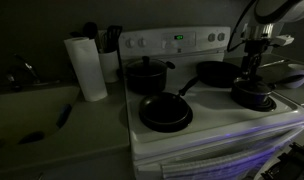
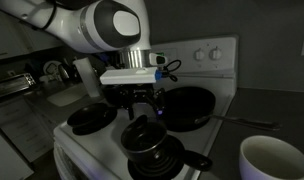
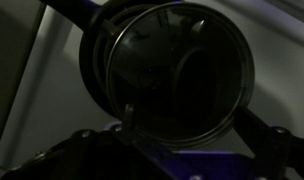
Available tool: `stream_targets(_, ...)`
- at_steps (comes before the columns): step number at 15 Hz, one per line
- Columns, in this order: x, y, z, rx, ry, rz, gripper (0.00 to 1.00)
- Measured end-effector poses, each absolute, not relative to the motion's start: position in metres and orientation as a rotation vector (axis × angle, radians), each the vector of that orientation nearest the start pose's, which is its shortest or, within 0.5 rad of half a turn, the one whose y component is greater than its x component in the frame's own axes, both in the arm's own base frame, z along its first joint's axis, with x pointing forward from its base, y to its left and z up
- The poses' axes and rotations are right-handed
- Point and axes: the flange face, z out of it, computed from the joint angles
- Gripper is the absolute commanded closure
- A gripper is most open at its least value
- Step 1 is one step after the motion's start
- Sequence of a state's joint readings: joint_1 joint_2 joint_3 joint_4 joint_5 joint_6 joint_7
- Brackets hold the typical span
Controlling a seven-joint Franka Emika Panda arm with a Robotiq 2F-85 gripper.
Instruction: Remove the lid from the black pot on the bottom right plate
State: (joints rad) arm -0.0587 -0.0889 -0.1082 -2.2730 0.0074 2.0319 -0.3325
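Observation:
The lid's knob (image 2: pixel 140 124) is in front of my open fingers. I should move and tilt my gripper until its fingers are on both sides of the knob, and then lift.
The small low black pot (image 1: pixel 254 98) sits on the front burner (image 2: pixel 164 161) of the white stove and shows in both exterior views (image 2: pixel 142 146). Its see-through lid (image 2: pixel 145 133) with a pale rim rests on it. In the wrist view the lid (image 3: pixel 152 60) fills about a third of the frame, with the dark knob (image 3: pixel 197 75) near its middle. My gripper (image 1: pixel 254 72) hangs straight above the lid (image 2: pixel 144 108). Its fingers (image 3: pixel 182 140) appear spread apart on both sides of the lid's rim, holding nothing.
A taller black lidded pot (image 1: pixel 145 75) stands on a back burner. Two black frying pans (image 1: pixel 165 112) (image 1: pixel 217 72) are on other burners. A paper towel roll (image 1: pixel 88 68) stands on the counter beside a sink. A white cup (image 2: pixel 272 160) is near the camera.

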Motion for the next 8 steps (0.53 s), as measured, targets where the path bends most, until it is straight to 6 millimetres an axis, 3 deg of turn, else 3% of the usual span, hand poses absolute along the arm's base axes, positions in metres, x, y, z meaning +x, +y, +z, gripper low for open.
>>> stream_targets(4,0.482,-0.081,0.383,-3.103,-0.254,0.051,0.00)
stream_targets(8,0.470,-0.078,0.385,-3.082,-0.217,0.028,0.00)
